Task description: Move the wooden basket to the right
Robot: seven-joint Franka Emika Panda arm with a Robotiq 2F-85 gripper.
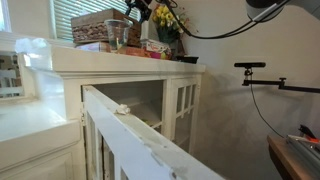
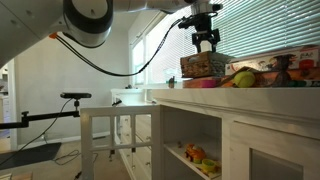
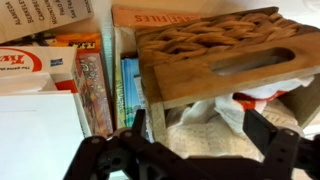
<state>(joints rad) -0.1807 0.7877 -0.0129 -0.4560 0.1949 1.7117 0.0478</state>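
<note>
My gripper's open fingers are lined up along the wooden basket's end (image 3: 205,81), so I should lift away, turn my gripper and pinch that end at its handle slot (image 3: 255,62).
The wooden basket (image 3: 215,55) is a brown woven box with a handle slot in its end wall. It stands on top of a white cabinet in both exterior views (image 1: 95,25) (image 2: 203,65). My gripper (image 3: 200,125) is open and wide. In the wrist view its fingers hang over the basket's inside, where white cloth and something red lie. In an exterior view the gripper (image 2: 206,42) is just above the basket's rim. It holds nothing.
Colourful flat packages (image 3: 95,85) lie against the basket's side. A clear glass cup (image 1: 118,35) and a flower vase (image 1: 167,22) stand beside it on the cabinet top (image 1: 120,58). Window blinds (image 2: 270,25) are behind. A camera stand (image 1: 252,70) is nearby.
</note>
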